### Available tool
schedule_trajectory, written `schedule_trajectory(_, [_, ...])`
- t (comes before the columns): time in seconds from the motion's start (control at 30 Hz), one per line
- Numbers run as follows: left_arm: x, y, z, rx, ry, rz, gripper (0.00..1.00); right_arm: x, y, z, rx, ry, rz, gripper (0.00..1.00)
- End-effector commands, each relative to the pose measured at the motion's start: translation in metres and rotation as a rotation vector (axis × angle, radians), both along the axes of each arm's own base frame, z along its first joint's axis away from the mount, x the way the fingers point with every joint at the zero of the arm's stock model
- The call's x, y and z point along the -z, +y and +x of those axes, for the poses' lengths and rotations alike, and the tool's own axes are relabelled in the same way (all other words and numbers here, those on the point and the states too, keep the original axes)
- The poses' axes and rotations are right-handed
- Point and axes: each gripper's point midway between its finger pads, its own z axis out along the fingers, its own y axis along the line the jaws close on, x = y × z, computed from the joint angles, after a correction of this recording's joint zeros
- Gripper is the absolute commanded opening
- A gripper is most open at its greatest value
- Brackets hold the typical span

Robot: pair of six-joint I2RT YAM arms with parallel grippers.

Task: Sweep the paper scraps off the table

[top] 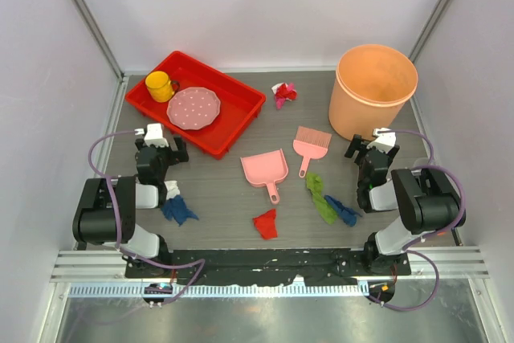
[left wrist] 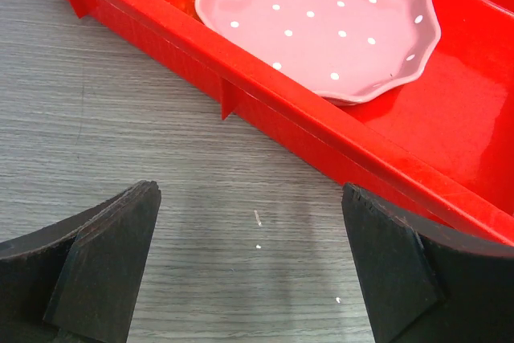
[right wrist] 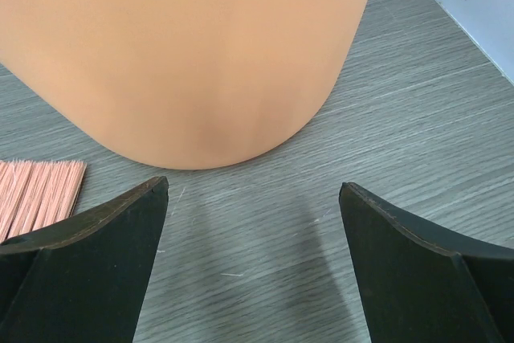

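Next, I pick up the brush with my right gripper and pass it head first to my left gripper, as the brush [top: 312, 141] lies beyond the dustpan from my left gripper.
Paper scraps lie scattered on the dark grey table [top: 221, 198]: a red, white and magenta one [top: 283, 94] at the back, a green twist [top: 320, 193], a blue bit [top: 345, 213], a red piece [top: 266, 223] near the front, and a blue one [top: 177, 210] with a white bit [top: 171, 190] by the left arm. My left gripper [top: 161, 140] [left wrist: 249, 198] stands open over bare table beside the red tray [left wrist: 265, 102]. Open too, my right gripper [top: 373, 144] [right wrist: 253, 190] faces the orange bin [right wrist: 201, 54]. Neither holds anything.
A pink dustpan [top: 265, 169] and a pink brush [top: 311, 146] lie mid-table; the brush's bristles [right wrist: 40, 190] show at the right wrist view's left edge. The red tray [top: 233, 122] carries a yellow cup [top: 161, 86] and a dotted pink plate [top: 193, 108]. The orange bin [top: 373, 90] stands back right.
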Motion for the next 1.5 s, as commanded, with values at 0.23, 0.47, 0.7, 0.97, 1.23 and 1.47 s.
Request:
schedule_trajectory(0.23, [-0.018,-0.002,0.008,0.017,-0.059,0.008,1.0,-0.089,0.0,0.021,0.046,-0.067,0.082,0.9])
schedule_trajectory(0.47, [-0.058,-0.003,0.027,0.065,0.11,0.058,1.0,-0.116,0.059,0.011,-0.076,0.166,0.232,0.72])
schedule_trajectory(0.7, [-0.128,0.016,0.021,0.071,0.267,0.219,1.0,-0.112,0.09,-0.021,0.001,0.364,0.148,0.72])
schedule_trajectory(0.97, [-0.146,-0.023,-0.013,0.259,0.403,0.077,1.0,-0.075,0.155,-0.038,-0.091,0.492,0.179,0.72])
schedule_trajectory(1.23, [-0.15,-0.031,-0.024,0.289,0.442,0.038,1.0,-0.036,0.206,-0.037,-0.15,0.659,0.116,0.7])
schedule_trajectory(1.47, [-0.144,-0.034,-0.028,0.305,0.461,0.028,1.0,0.001,0.213,-0.035,-0.146,0.771,0.061,0.7])
